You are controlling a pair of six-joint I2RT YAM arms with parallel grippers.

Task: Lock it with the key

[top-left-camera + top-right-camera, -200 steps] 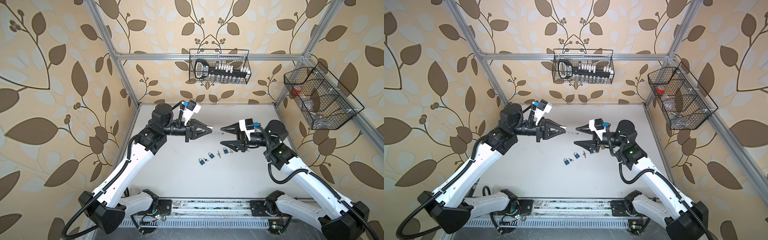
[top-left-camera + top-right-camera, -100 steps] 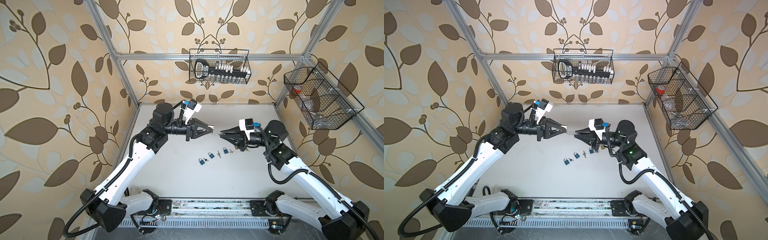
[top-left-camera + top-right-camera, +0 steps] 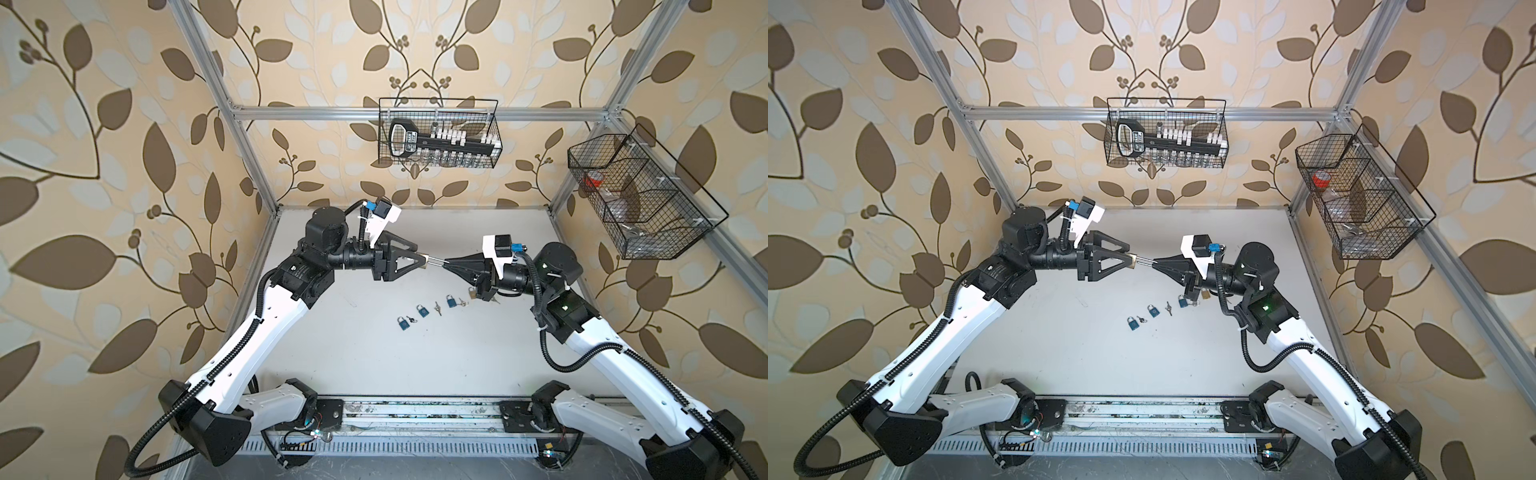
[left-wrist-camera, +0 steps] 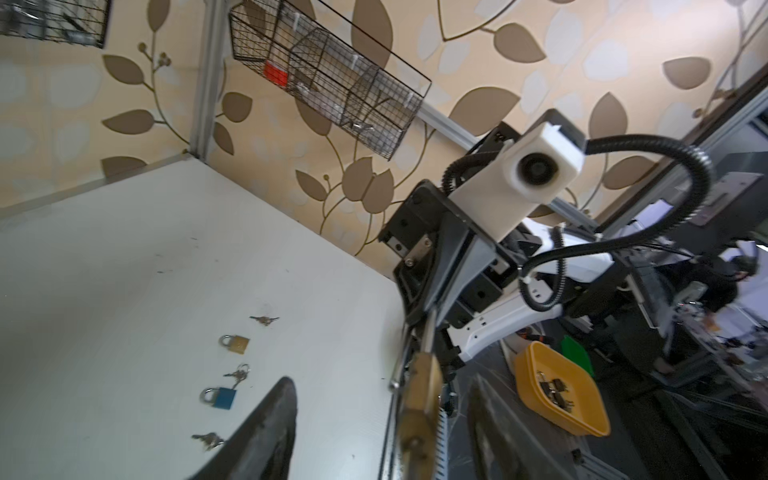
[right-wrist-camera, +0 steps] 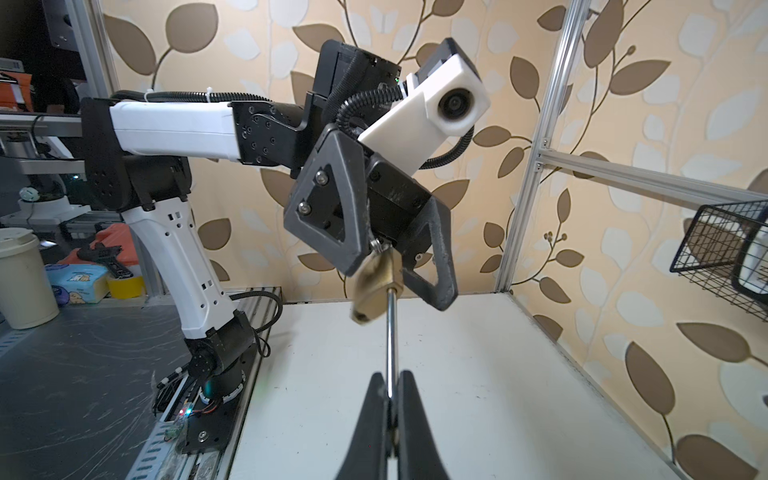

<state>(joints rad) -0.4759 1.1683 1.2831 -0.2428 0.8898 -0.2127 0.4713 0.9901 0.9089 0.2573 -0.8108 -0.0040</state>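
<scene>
The brass padlock's body [image 5: 377, 284] slopes across my left gripper's open fingers, so I should roll the gripper square to the padlock before closing at its palm end [image 5: 383, 250].
A brass padlock [image 3: 424, 266] [image 3: 1133, 263] hangs in the air between my two grippers, its long steel shackle [image 5: 390, 332] pointing at the right one. My right gripper [image 5: 388, 399] [image 3: 446, 262] is shut on the shackle's end. My left gripper [image 4: 382, 415] [image 3: 422, 262] is open, with the padlock's body [image 4: 419, 403] in the gap between its spread fingers [image 4: 270, 428]. A small silver piece [image 5: 376, 244] shows at the padlock's end toward the left palm; whether it is the key I cannot tell. Loose keys [image 3: 437, 307] lie on the table.
On the white table [image 3: 374, 357] below lie three blue padlocks [image 3: 422, 310], a second brass padlock [image 3: 472, 292] and several small keys in a row. Wire baskets hang on the back wall [image 3: 438, 133] and the right wall [image 3: 640, 199]. A yellow bin [image 4: 561, 390] sits beyond the table's edge.
My right gripper has shut on the shackle. My left gripper, shut on the padlock before, has opened its jaws.
</scene>
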